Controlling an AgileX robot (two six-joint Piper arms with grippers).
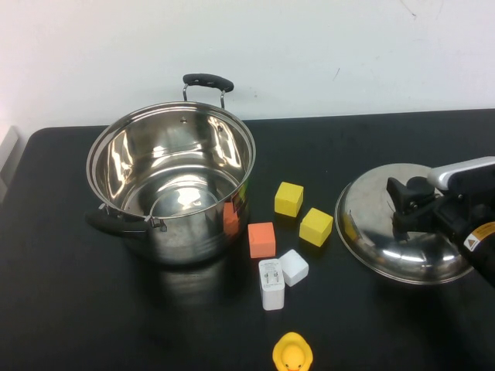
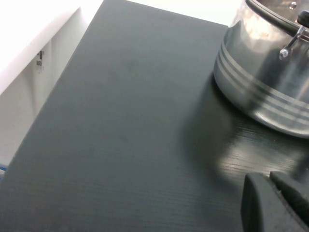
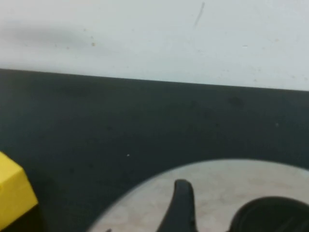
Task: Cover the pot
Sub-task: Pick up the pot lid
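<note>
My gripper will make the pot (image 1: 174, 185) slide slightly along with the seated lid when it pushes the lid, because the pot stands loose on a glossy black surface (image 1: 189, 290).
The large shiny steel pot (image 1: 172, 182) with black side handles stands open at the left middle of the black table. It also shows in the left wrist view (image 2: 260, 82). The domed steel lid (image 1: 387, 232) lies flat at the right. My right gripper (image 1: 408, 205) is down at the lid's black knob (image 3: 270, 217). It is open, with one finger (image 3: 179, 203) beside the knob and a gap between them. The lid's dome fills the low part of the right wrist view (image 3: 231, 181). My left gripper (image 2: 270, 181) is shut and empty, raised over bare table in front of the pot.
Between pot and lid lie two yellow blocks (image 1: 288, 199) (image 1: 315, 226), an orange block (image 1: 261, 239), a white cube (image 1: 294, 267) and a white charger (image 1: 271, 284). A yellow duck (image 1: 292, 354) sits at the front edge. The table's left edge (image 2: 58, 92) borders a white piece of furniture.
</note>
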